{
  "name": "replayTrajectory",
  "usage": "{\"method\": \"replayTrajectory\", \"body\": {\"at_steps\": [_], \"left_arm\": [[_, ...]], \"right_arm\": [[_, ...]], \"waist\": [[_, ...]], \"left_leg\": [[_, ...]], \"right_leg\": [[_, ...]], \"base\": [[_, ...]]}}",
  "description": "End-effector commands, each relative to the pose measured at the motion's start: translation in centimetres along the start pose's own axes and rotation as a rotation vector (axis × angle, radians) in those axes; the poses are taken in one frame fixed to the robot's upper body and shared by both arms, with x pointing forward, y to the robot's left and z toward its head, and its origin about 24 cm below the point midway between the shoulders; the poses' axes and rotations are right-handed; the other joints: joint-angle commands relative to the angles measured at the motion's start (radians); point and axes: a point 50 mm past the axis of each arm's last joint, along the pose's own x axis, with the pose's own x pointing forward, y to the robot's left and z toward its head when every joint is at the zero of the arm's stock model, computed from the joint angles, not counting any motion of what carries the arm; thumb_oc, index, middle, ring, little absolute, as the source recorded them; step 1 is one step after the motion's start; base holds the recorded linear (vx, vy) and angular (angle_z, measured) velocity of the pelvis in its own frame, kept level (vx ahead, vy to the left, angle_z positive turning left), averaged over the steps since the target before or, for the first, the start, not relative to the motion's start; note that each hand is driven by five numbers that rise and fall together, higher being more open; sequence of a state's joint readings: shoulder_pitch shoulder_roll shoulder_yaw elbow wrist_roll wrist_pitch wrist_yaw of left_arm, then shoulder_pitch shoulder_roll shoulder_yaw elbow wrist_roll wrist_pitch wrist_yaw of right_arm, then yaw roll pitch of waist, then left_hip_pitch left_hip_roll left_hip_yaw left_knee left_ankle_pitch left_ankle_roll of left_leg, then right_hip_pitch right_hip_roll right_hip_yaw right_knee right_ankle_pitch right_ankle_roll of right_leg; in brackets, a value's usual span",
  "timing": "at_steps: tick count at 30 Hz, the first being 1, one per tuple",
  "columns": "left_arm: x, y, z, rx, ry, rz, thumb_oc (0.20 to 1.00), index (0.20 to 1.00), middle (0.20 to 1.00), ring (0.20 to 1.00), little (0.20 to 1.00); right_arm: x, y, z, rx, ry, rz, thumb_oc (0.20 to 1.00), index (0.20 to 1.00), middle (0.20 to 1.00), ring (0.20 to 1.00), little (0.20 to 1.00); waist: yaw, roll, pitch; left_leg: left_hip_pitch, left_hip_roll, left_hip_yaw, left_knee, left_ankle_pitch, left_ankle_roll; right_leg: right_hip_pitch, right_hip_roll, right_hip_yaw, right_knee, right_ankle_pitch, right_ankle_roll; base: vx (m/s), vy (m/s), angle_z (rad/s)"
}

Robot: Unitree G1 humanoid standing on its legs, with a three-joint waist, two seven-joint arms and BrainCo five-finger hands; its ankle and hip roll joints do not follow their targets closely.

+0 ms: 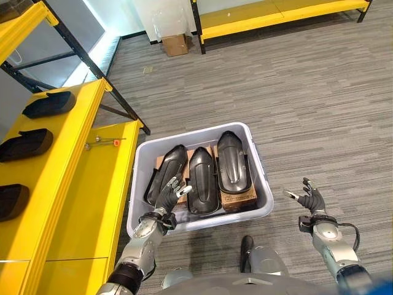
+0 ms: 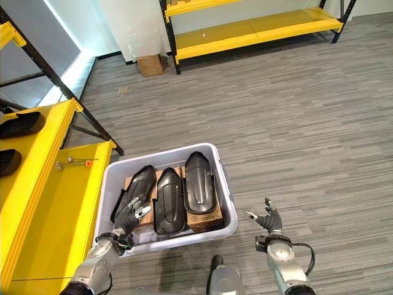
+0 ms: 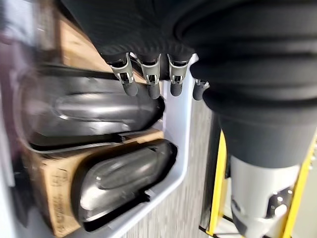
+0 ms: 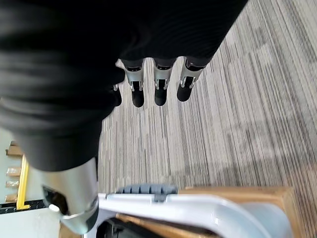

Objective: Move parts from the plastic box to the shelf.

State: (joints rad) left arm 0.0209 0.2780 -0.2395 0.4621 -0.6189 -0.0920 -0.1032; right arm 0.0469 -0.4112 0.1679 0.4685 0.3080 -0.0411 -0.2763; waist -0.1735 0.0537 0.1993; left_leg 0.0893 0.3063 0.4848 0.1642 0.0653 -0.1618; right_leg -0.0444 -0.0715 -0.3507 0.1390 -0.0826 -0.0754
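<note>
The robot should expect a closed carton to stay behind when it lifts the black part, because printed cardboard (image 1: 239, 200) sticks out under the black part's near end (image 1: 234, 183).
On the carpet stands a grey plastic box (image 1: 196, 133) holding three long black moulded parts on cardboard: a left part (image 1: 167, 167), a middle part (image 1: 202, 178) and a right part (image 1: 232, 161). My left hand (image 1: 167, 196) hovers over the box's near left corner, just above the near end of the left part, fingers relaxed and open, holding nothing. The left wrist view has its fingertips (image 3: 151, 87) above that part (image 3: 94, 106). My right hand (image 1: 312, 200) floats open over bare carpet to the right of the box. The yellow shelf (image 1: 92, 203) runs along the left.
Three black parts (image 1: 49, 103) (image 1: 26, 144) (image 1: 11, 200) lie on the shelf's upper level. A small tool with an orange piece (image 1: 101, 144) lies on the lower level. A cardboard carton (image 1: 175, 44) and another yellow rack (image 1: 276, 12) stand far back.
</note>
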Motion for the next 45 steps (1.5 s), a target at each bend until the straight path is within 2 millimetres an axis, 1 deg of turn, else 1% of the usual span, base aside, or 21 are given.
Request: {"method": "replayTrajectory", "body": {"at_steps": [1, 2, 4, 6, 7, 12, 17, 20, 23, 24, 25, 28, 30, 32, 33, 34, 35, 37, 41, 42, 45], "left_arm": [[-0.5, 0.3, 0.5, -0.004, -0.023, -0.014, 1.0, 1.0, 1.0, 1.0, 1.0], [-0.4, -0.2, 0.2, 0.022, 0.001, -0.054, 1.0, 1.0, 1.0, 1.0, 1.0], [-0.2, -0.5, -0.2, 0.048, 0.028, -0.072, 1.0, 1.0, 1.0, 1.0, 1.0], [-0.2, -0.5, -0.2, 0.062, 0.037, -0.078, 1.0, 1.0, 1.0, 1.0, 1.0], [-0.3, -0.3, -0.3, 0.101, 0.055, -0.086, 1.0, 1.0, 1.0, 1.0, 1.0], [-0.8, 0.8, -0.7, 0.101, 0.075, -0.03, 1.0, 1.0, 1.0, 1.0, 1.0], [-1.4, 1.7, -0.7, 0.095, 0.049, 0.021, 1.0, 1.0, 1.0, 1.0, 1.0], [-1.7, 2.4, 0.5, 0.062, -0.032, 0.083, 1.0, 1.0, 1.0, 1.0, 1.0], [-1.6, 2.5, 2.7, 0.026, -0.148, 0.084, 1.0, 1.0, 1.0, 1.0, 1.0], [-1.4, 1.8, 4.2, -0.016, -0.191, -0.011, 1.0, 1.0, 1.0, 1.0, 1.0], [-1.5, 1.8, 4.4, -0.02, -0.195, -0.017, 1.0, 1.0, 1.0, 1.0, 1.0], [-1.9, -0.2, 9.6, -0.059, -0.435, -0.179, 1.0, 1.0, 1.0, 1.0, 1.0], [-2.2, -0.9, 12.0, -0.086, -0.544, -0.218, 1.0, 1.0, 1.0, 1.0, 1.0], [-3.1, -2.1, 16.3, -0.09, -0.777, -0.256, 1.0, 1.0, 1.0, 1.0, 1.0], [-3.4, -2.5, 17.5, -0.095, -0.834, -0.267, 1.0, 1.0, 1.0, 1.0, 1.0], [-4.0, -3.2, 19.4, -0.141, -0.918, -0.307, 1.0, 1.0, 1.0, 1.0, 1.0], [-4.1, -3.5, 19.7, -0.165, -0.93, -0.323, 1.0, 1.0, 1.0, 1.0, 1.0], [-4.7, -5.5, 22.3, -0.387, -0.985, -0.476, 1.0, 1.0, 1.0, 1.0, 1.0], [-5.0, -6.1, 22.9, -0.405, -1.01, -0.5, 1.0, 1.0, 1.0, 1.0, 1.0], [-5.1, -7.0, 23.3, -0.497, -0.984, -0.549, 1.0, 1.0, 1.0, 1.0, 1.0], [-5.1, -7.8, 23.7, -0.491, -0.989, -0.565, 1.0, 1.0, 1.0, 1.0, 1.0]], "right_arm": [[0.0, 0.1, 2.2, 0.017, -0.12, 0.008, 1.0, 1.0, 1.0, 1.0, 1.0], [0.0, -0.1, 2.1, -0.002, -0.122, 0.006, 1.0, 1.0, 1.0, 1.0, 1.0], [0.0, 0.6, 1.9, -0.01, -0.12, 0.043, 1.0, 1.0, 1.0, 1.0, 1.0], [-0.1, 0.9, 1.8, -0.002, -0.12, 0.048, 1.0, 1.0, 1.0, 1.0, 1.0], [-0.3, 1.2, 1.6, 0.012, -0.115, 0.049, 1.0, 1.0, 1.0, 1.0, 1.0], [-0.7, 1.8, 1.4, 0.028, -0.114, 0.063, 1.0, 1.0, 1.0, 1.0, 1.0], [-0.8, 2.1, 1.5, 0.048, -0.095, 0.038, 1.0, 1.0, 1.0, 1.0, 1.0], [-0.8, 2.3, 2.8, 0.047, -0.159, 0.052, 1.0, 1.0, 1.0, 1.0, 1.0], [-0.3, 2.2, 4.7, 0.049, -0.228, 0.033, 1.0, 1.0, 1.0, 1.0, 1.0], [0.1, 2.0, 6.2, 0.054, -0.276, 0.014, 1.0, 1.0, 1.0, 1.0, 1.0], [0.1, 2.0, 6.3, 0.054, -0.28, 0.014, 1.0, 1.0, 1.0, 1.0, 1.0], [1.2, 1.1, 9.4, 0.059, -0.354, -0.034, 1.0, 1.0, 1.0, 1.0, 1.0], [1.8, 0.6, 10.9, 0.06, -0.383, -0.056, 1.0, 1.0, 1.0, 1.0, 1.0], [3.0, 0.0, 13.7, 0.054, -0.433, -0.099, 1.0, 1.0, 1.0, 1.0, 1.0], [3.3, -0.1, 14.5, 0.056, -0.44, -0.112, 1.0, 1.0, 1.0, 1.0, 1.0], [3.8, -0.2, 15.7, 0.079, -0.438, -0.133, 1.0, 1.0, 1.0, 1.0, 1.0], [3.9, -0.2, 15.9, 0.09, -0.436, -0.137, 1.0, 1.0, 1.0, 1.0, 1.0], [4.8, 0.1, 17.5, 0.162, -0.423, -0.162, 1.0, 1.0, 1.0, 1.0, 1.0], [5.0, 0.3, 17.9, 0.169, -0.42, -0.166, 1.0, 1.0, 1.0, 1.0, 1.0], [5.5, 0.6, 18.0, 0.156, -0.383, -0.188, 1.0, 1.0, 1.0, 1.0, 1.0], [6.3, 0.9, 18.2, 0.153, -0.341, -0.202, 1.0, 1.0, 1.0, 1.0, 1.0]], "waist": [[0.007, -0.024, 0.001], [0.0, -0.023, 0.002], [-0.004, -0.019, 0.009], [-0.007, -0.02, 0.011], [-0.013, -0.023, 0.015], [-0.016, -0.03, 0.021], [0.0, -0.042, 0.034], [0.024, -0.05, 0.048], [0.054, -0.054, 0.074], [0.075, -0.051, 0.101], [0.076, -0.051, 0.102], [0.115, -0.038, 0.158], [0.133, -0.029, 0.187], [0.163, -0.016, 0.231], [0.171, -0.013, 0.239], [0.187, -0.008, 0.259], [0.19, -0.008, 0.262], [0.219, 0.001, 0.3], [0.225, 0.003, 0.309], [0.244, 0.015, 0.321], [0.257, 0.022, 0.321]], "left_leg": [[0.036, -0.021, 0.012, -0.023, 0.061, 0.025], [0.014, 0.015, 0.04, -0.024, 0.1, 0.011], [0.025, -0.037, 0.037, -0.044, 0.004, 0.045], [0.037, -0.06, 0.035, -0.064, -0.028, 0.059], [0.057, -0.088, 0.03, -0.103, -0.071, 0.08], [0.079, -0.114, 0.021, -0.144, -0.093, 0.104], [0.064, -0.118, 0.008, -0.146, -0.098, 0.115], [0.032, -0.114, -0.01, -0.128, -0.099, 0.118], [-0.02, -0.103, -0.04, -0.088, -0.1, 0.111], [-0.055, -0.095, -0.059, -0.06, -0.099, 0.104], [-0.059, -0.095, -0.061, -0.056, -0.1, 0.103], [-0.151, -0.087, -0.09, 0.004, -0.109, 0.095], [-0.205, -0.088, -0.11, 0.033, -0.112, 0.092], [-0.291, -0.093, -0.138, 0.076, -0.115, 0.094], [-0.319, -0.096, -0.148, 0.088, -0.117, 0.094], [-0.364, -0.098, -0.165, 0.115, -0.12, 0.096], [-0.375, -0.099, -0.169, 0.122, -0.121, 0.097], [-0.469, -0.116, -0.211, 0.19, -0.14, 0.111], [-0.496, -0.12, -0.221, 0.211, -0.145, 0.112], [-0.543, -0.129, -0.24, 0.237, -0.153, 0.122], [-0.61, -0.137, -0.251, 0.271, -0.162, 0.131]], "right_leg": [[0.075, -0.062, 0.02, -0.099, 0.046, 0.116], [0.106, -0.084, 0.02, -0.118, 0.05, 0.125], [0.1, -0.123, 0.031, -0.078, 0.056, 0.159], [0.093, -0.132, 0.04, -0.063, 0.062, 0.172], [0.083, -0.147, 0.055, -0.044, 0.071, 0.193], [0.071, -0.16, 0.076, -0.03, 0.079, 0.222], [0.064, -0.165, 0.076, -0.026, 0.077, 0.231], [0.053, -0.166, 0.067, -0.008, 0.06, 0.226], [0.027, -0.165, 0.055, 0.029, 0.037, 0.214], [0.004, -0.168, 0.045, 0.054, 0.024, 0.206], [0.002, -0.168, 0.044, 0.056, 0.022, 0.205], [-0.07, -0.176, 0.038, 0.109, 0.003, 0.196], [-0.11, -0.177, 0.037, 0.146, -0.013, 0.189], [-0.191, -0.186, 0.033, 0.226, -0.044, 0.178], [-0.216, -0.191, 0.032, 0.252, -0.055, 0.174], [-0.258, -0.203, 0.031, 0.304, -0.072, 0.167], [-0.269, -0.206, 0.03, 0.317, -0.077, 0.165], [-0.355, -0.228, 0.029, 0.433, -0.122, 0.148], [-0.378, -0.234, 0.029, 0.463, -0.134, 0.143], [-0.425, -0.24, 0.028, 0.515, -0.151, 0.132], [-0.488, -0.248, 0.029, 0.561, -0.166, 0.121]], "base": [[0.14, 0.308, -0.04], [0.14, 0.316, -0.1], [0.15, 0.408, -0.03], [0.1, 0.263, 0.0], [0.09, 0.196, 0.04], [0.08, 0.148, 0.27], [0.04, 0.068, 0.12], [0.02, 0.037, 0.07], [-0.05, 0.002, 0.07], [-0.09, -0.001, 0.1], [-0.1, 0.013, 0.14], [-0.18, 0.017, 0.19], [-0.21, 0.028, 0.09], [-0.24, 0.036, 0.14], [-0.22, 0.017, 0.17], [-0.15, -0.004, 0.16], [-0.16, -0.012, 0.16], [-0.18, -0.041, 0.28], [-0.05, -0.018, 0.23], [-0.07, -0.024, 0.03], [-0.08, -0.041, 0.12]]}}
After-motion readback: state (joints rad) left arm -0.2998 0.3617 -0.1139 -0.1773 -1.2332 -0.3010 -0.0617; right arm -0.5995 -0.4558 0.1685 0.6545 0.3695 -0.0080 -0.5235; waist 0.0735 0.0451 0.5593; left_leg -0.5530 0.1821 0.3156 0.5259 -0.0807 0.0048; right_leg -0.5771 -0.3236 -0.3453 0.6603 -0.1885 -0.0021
